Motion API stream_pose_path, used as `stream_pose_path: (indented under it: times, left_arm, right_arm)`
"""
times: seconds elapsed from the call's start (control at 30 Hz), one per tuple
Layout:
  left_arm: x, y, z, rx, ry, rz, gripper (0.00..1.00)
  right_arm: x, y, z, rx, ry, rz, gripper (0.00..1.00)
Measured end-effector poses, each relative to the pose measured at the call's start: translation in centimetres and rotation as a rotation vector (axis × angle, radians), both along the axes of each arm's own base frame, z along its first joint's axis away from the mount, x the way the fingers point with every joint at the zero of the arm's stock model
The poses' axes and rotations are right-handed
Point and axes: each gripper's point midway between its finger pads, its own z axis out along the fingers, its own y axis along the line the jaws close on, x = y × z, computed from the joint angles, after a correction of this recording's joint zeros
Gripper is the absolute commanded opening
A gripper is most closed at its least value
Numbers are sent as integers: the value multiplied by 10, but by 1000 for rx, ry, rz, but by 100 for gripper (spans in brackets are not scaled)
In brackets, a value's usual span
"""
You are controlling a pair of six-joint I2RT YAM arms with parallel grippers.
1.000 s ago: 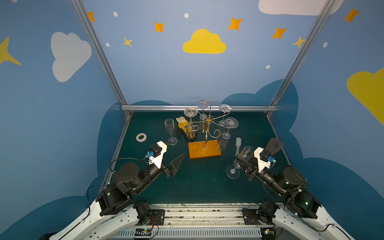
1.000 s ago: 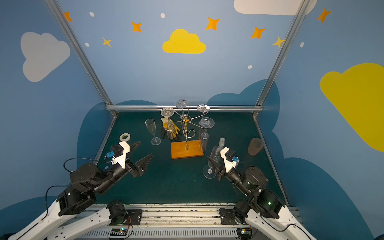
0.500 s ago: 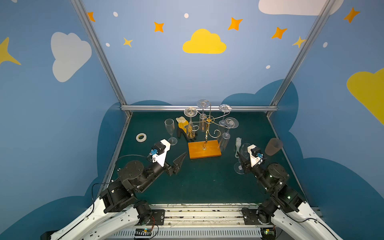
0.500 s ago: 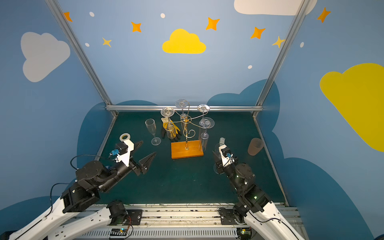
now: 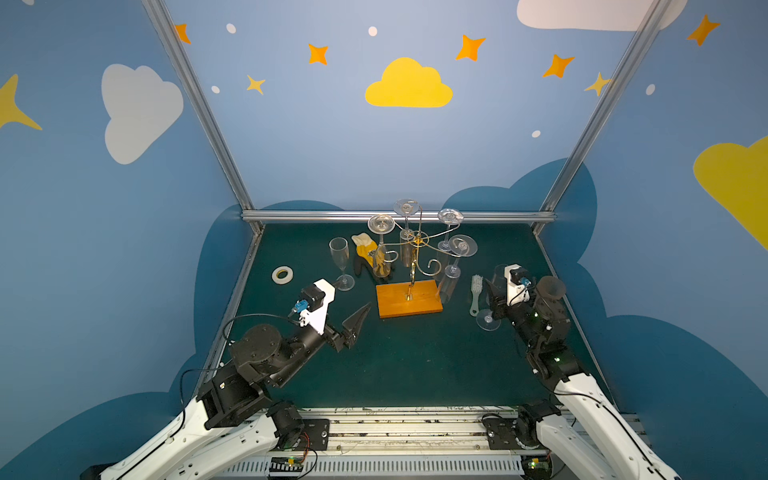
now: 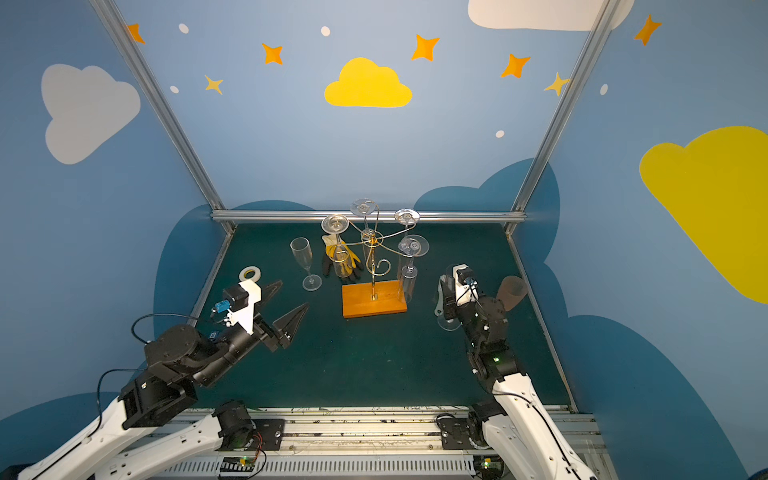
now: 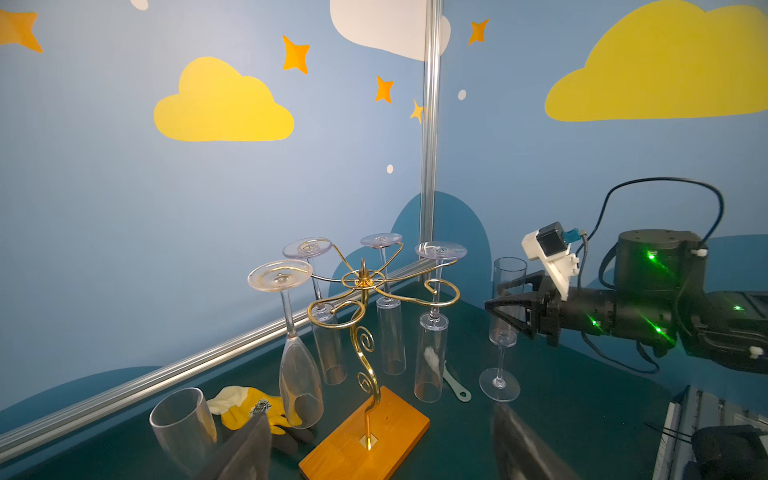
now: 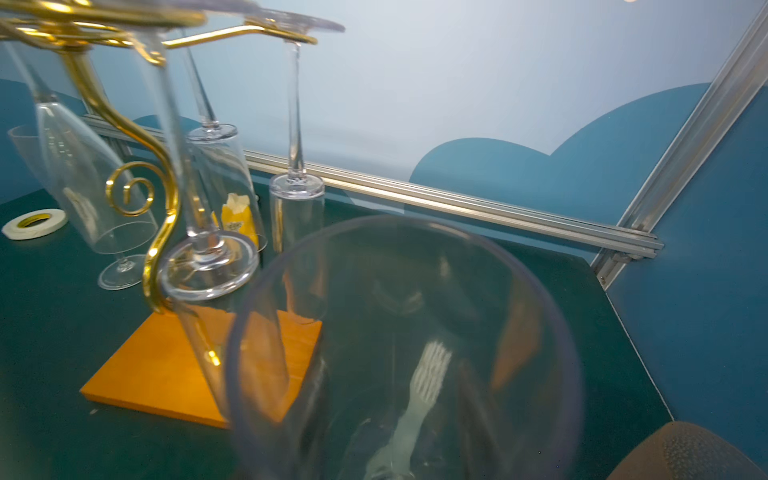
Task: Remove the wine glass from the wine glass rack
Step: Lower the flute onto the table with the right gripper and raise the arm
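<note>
The wine glass is upright, foot (image 5: 488, 321) facing the mat, so my right gripper keeps heading for the clear back corner (image 5: 510, 249) and releases once the foot rests there.
The wine glass rack (image 5: 409, 297) (image 6: 374, 299) (image 7: 365, 440) (image 8: 166, 365) is a gold wire stand on an orange wooden base, mid-table. Several clear glasses hang upside down from its arms. To its right, my right gripper (image 5: 492, 291) (image 6: 444, 291) (image 7: 505, 307) (image 8: 395, 415) is shut on the bowl of an upright wine glass (image 5: 487, 320) (image 6: 448, 322) (image 7: 505, 282) (image 8: 395, 291). This glass is off the rack, its foot at or just above the mat. My left gripper (image 5: 354, 295) (image 6: 286, 303) (image 7: 382, 453) is open and empty, left of the base.
An upright flute (image 5: 340, 257) and a yellow glove (image 5: 365, 251) sit left of the rack. A tape roll (image 5: 282, 274) lies further left. A white brush (image 5: 476, 291) lies beside the held glass. A brown cup (image 5: 550, 286) is by the right wall.
My right arm swung around and carried the glass a little right and away from the front, bringing it upright. The left arm edged toward the rack, still open.
</note>
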Motion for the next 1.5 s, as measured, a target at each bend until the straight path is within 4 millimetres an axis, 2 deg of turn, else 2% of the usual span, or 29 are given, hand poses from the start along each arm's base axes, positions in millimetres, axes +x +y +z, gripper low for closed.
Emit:
stream_pose_path:
  times: [0.17, 0.43, 0.53, 0.9, 1.0, 1.23, 1.5]
  left_arm:
    - [1, 1, 0, -3, 1, 7, 82]
    - [3, -1, -1, -5, 10, 13, 82]
    - [5, -1, -2, -1, 13, 18, 82]
    - [14, -6, -8, 16, 35, 43, 81]
    - [17, -10, -11, 26, 41, 45, 81]
    - [20, -14, -10, 30, 44, 48, 81]
    - [20, -12, -9, 25, 41, 52, 81]
  right_arm:
    - [28, -15, -8, 2, 42, -35, 21]
    - [78, -42, 16, 36, 35, -112, 20]
    - [93, -50, 16, 44, 22, -123, 20]
    - [140, -64, -40, 58, 89, -126, 19]
    - [148, -66, -44, 58, 90, -125, 19]
    - [166, -69, -39, 60, 38, -124, 19]
    - [181, -75, -55, 69, 35, -136, 19]
